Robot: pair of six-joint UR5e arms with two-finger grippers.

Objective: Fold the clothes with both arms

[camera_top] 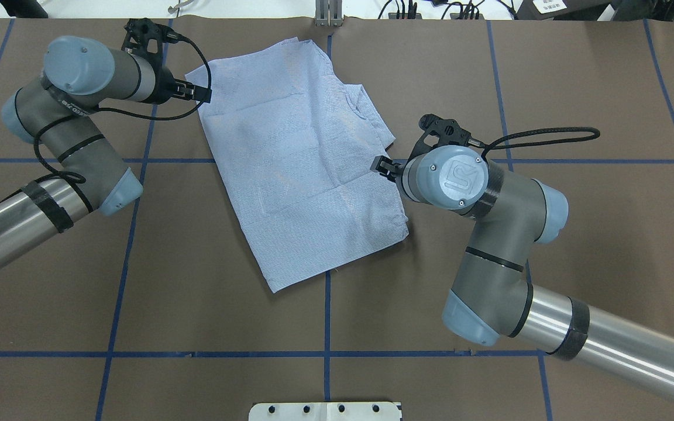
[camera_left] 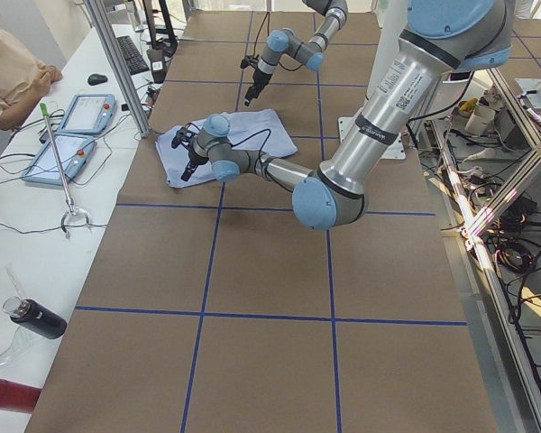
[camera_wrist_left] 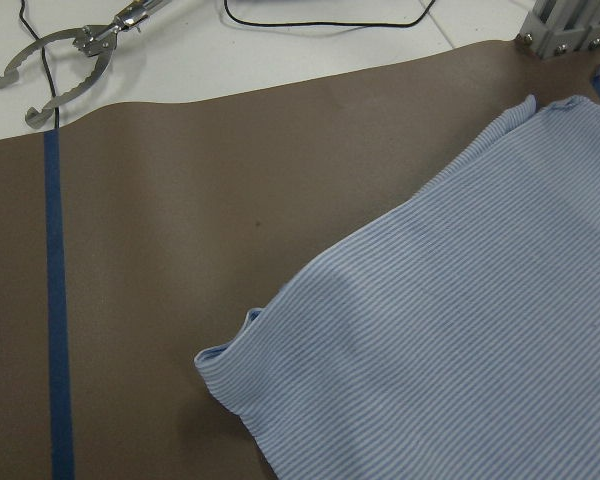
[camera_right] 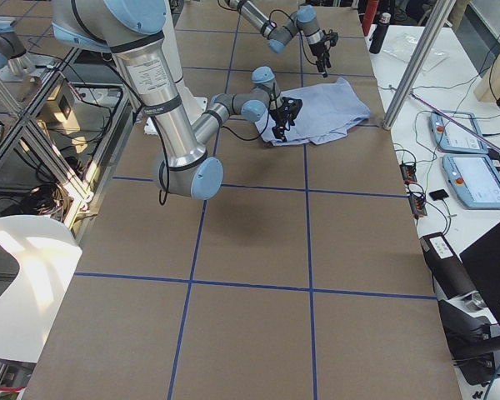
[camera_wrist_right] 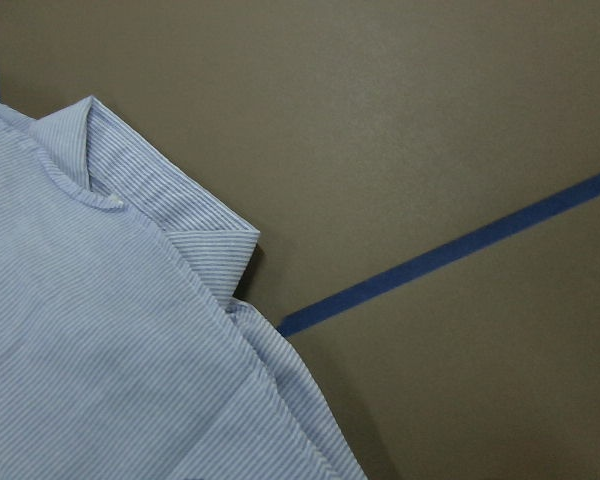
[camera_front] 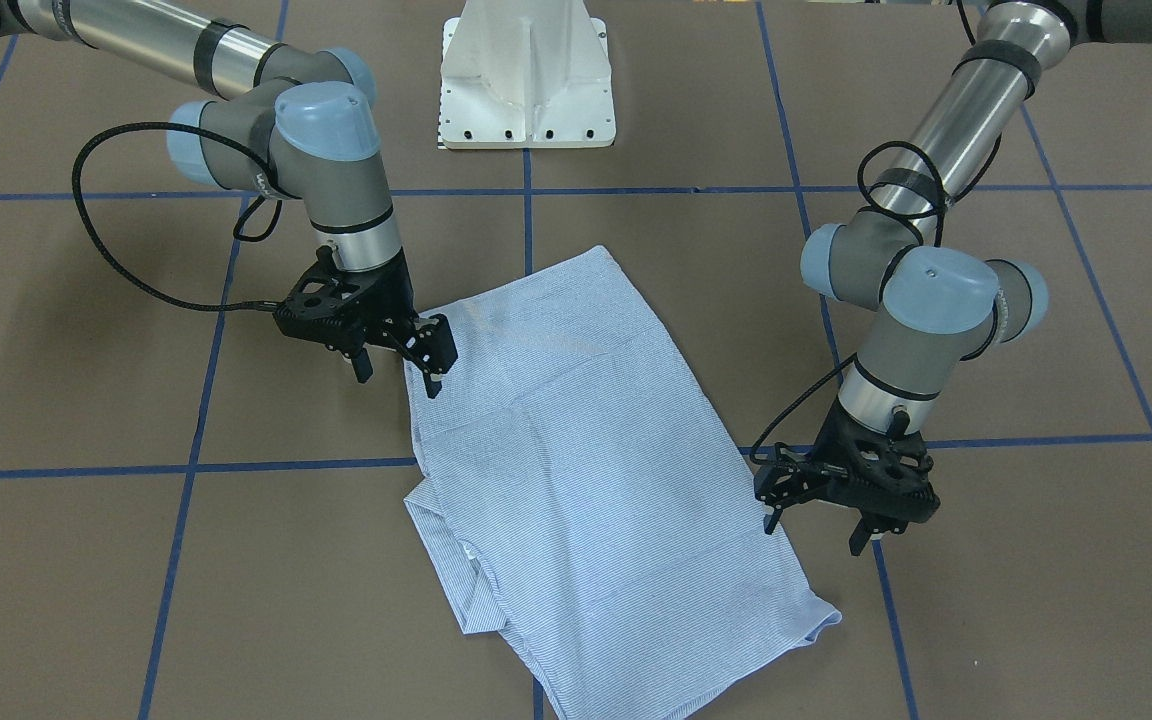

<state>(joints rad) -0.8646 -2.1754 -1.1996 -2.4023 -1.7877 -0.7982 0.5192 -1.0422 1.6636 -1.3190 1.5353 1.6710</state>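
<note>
My gripper will make the whole shirt (camera_front: 608, 480) slide and turn, still folded, when it pulls the shirt's corner, because the shirt's layers lie flat and stacked (camera_wrist_right: 292, 385) along the shirt's long edge.
The light blue striped shirt (camera_front: 576, 470) lies folded into a rough rectangle on the brown table, back side up; buttons and pocket are hidden. It also shows in the overhead view (camera_top: 296, 158). My right gripper (camera_front: 398, 378) is open and empty, just above the shirt's edge nearest it (camera_top: 379, 166). My left gripper (camera_front: 816, 532) is open and empty, beside the opposite long edge, near a far corner (camera_top: 199, 93). The left wrist view shows a shirt corner (camera_wrist_left: 230, 365). The right wrist view shows a folded, collar-like edge (camera_wrist_right: 180, 215). No fingers show in either wrist view.
The white pedestal base (camera_front: 526, 80) stands behind the shirt. Blue tape lines (camera_front: 316, 465) grid the table. An aluminium post (camera_wrist_left: 570, 25) and metal tongs (camera_wrist_left: 60, 60) sit past the far table edge. An operator (camera_left: 9, 72) sits by tablets (camera_left: 72, 135).
</note>
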